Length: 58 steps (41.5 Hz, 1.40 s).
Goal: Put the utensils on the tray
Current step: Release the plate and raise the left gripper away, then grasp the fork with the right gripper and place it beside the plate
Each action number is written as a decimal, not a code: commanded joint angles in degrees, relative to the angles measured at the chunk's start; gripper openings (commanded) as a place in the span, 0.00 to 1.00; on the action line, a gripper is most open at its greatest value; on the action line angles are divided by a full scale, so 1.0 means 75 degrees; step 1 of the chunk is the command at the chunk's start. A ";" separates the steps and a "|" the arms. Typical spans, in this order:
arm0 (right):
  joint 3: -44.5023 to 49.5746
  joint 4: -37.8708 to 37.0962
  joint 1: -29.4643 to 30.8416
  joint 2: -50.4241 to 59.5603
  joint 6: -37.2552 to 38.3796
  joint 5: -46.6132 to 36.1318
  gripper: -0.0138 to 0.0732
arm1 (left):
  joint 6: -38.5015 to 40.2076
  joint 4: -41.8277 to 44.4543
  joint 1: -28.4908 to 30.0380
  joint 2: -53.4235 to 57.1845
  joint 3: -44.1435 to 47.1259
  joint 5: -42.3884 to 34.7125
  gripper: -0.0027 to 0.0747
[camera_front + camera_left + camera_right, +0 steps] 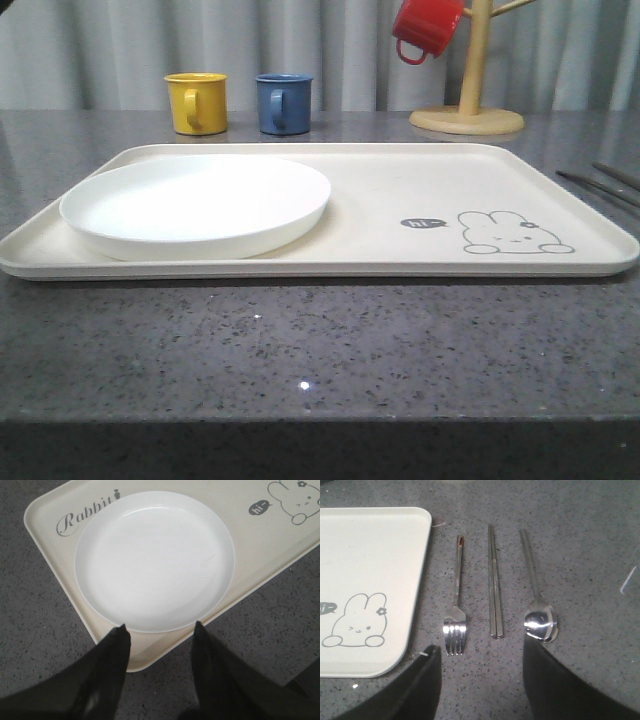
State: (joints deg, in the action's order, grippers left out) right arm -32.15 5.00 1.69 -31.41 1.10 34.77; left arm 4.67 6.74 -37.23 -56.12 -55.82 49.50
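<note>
The metal chopsticks [493, 570] are parallel and their sides [495, 605] touch, so I expect the two to stay together when the robot carries them to the tray.
A cream tray [400, 170] with a rabbit drawing lies across the table, and a round white plate [195, 205] rests on its left half. In the left wrist view the plate [155, 560] sits on the tray [50, 530], and my left gripper [160, 630] hangs open over the plate's near rim and the tray corner. The right wrist view has a silver fork [456, 615], a pair of metal chopsticks [494, 585] and a spoon [538, 620] lying side by side on the counter beside the tray [370, 580]. My right gripper [481, 650] is open above them, empty.
A yellow mug [196, 102] and a blue mug [283, 103] stand behind the tray. A wooden mug tree [468, 90] at the back right carries a red mug [428, 25]. Chopstick ends [600, 185] lie on the grey speckled counter right of the tray.
</note>
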 commanded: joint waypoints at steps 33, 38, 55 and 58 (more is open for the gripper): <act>-0.4130 -0.0249 -0.0885 -0.5375 -0.0244 0.2760 0.62 | 0.0221 0.0072 -0.0067 0.0571 0.0201 -0.0557 0.43; -0.4599 -0.0536 -0.0885 -0.6194 -0.0237 0.2917 0.60 | 0.0221 0.0072 -0.0067 0.0571 0.0201 -0.0557 0.43; -0.5459 -0.0559 -0.0885 -0.8036 -0.0237 0.2729 0.54 | 0.0221 0.0072 -0.0067 0.0571 0.0201 -0.0557 0.43; -0.5568 -0.0559 -0.0885 -0.8228 -0.0237 0.2705 0.54 | 0.0221 0.0072 -0.0067 0.0571 0.0201 -0.0557 0.43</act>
State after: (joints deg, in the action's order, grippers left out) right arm -71.38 1.45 -4.93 -94.09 0.00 56.49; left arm 5.59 6.87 -37.23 -52.16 -52.84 49.02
